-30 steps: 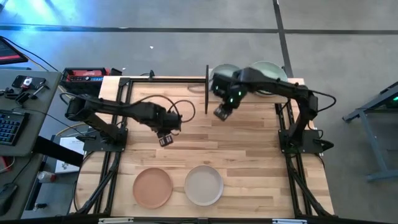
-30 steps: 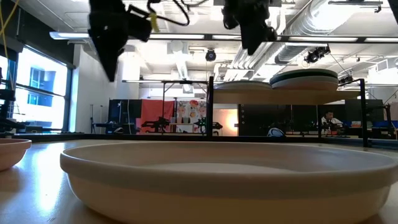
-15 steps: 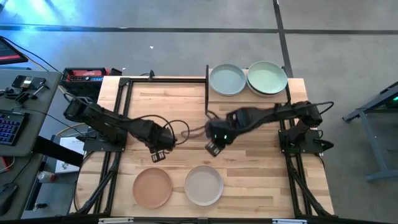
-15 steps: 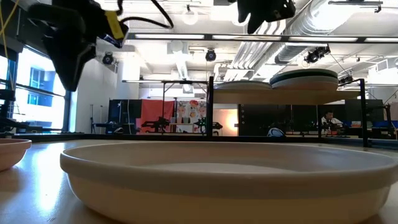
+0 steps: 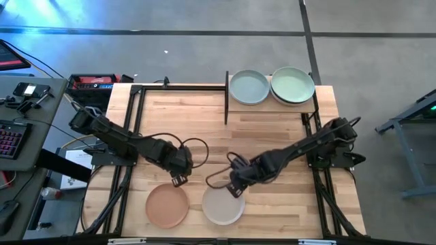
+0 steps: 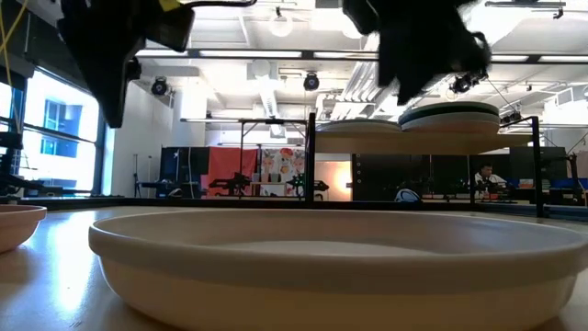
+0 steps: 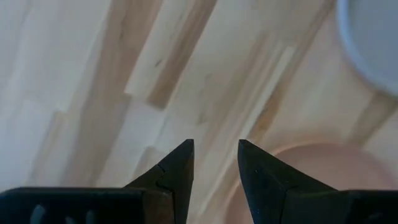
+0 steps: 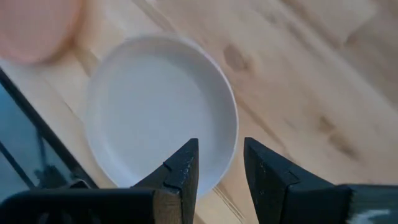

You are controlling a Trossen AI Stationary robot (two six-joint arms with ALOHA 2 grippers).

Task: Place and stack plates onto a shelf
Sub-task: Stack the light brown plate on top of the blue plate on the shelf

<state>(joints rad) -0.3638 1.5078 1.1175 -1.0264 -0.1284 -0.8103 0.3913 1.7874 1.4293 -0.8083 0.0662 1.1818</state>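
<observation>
My gripper will hide the pale blue-green plate point(image 5: 248, 87) when it stacks the two plates, because the beige-white plate point(image 5: 223, 207) looks about as wide.
Two plates lie flat on the tabletop near its near edge: a peach plate point(image 5: 167, 205) point(image 7: 317, 171) and a beige-white plate point(image 5: 223, 203) point(image 8: 158, 112) point(image 6: 331, 267). My left gripper point(image 5: 178, 178) point(image 7: 216, 152) hovers open beside the peach plate's far rim. My right gripper point(image 5: 235, 189) point(image 8: 219, 158) hovers open, with its fingers well above the beige plate's far rim. On the shelf point(image 5: 269, 104) at the far edge rest a pale blue-green plate point(image 5: 249, 87) and a mint green plate point(image 5: 293, 85).
The shelf's black post point(image 5: 226, 95) stands at its left end. In the low view the shelf plates point(image 6: 448, 118) sit stacked above table height. Bare planks lie between the shelf and the two near plates. Black frame rails point(image 5: 133, 122) run along the table's left and right sides.
My right gripper has swung from beside the shelf at the far edge toward the near edge and down, ending over the beige plate's far rim. My left gripper has moved from the table's middle toward the near edge and down, toward the peach plate. The plates have stayed put.
</observation>
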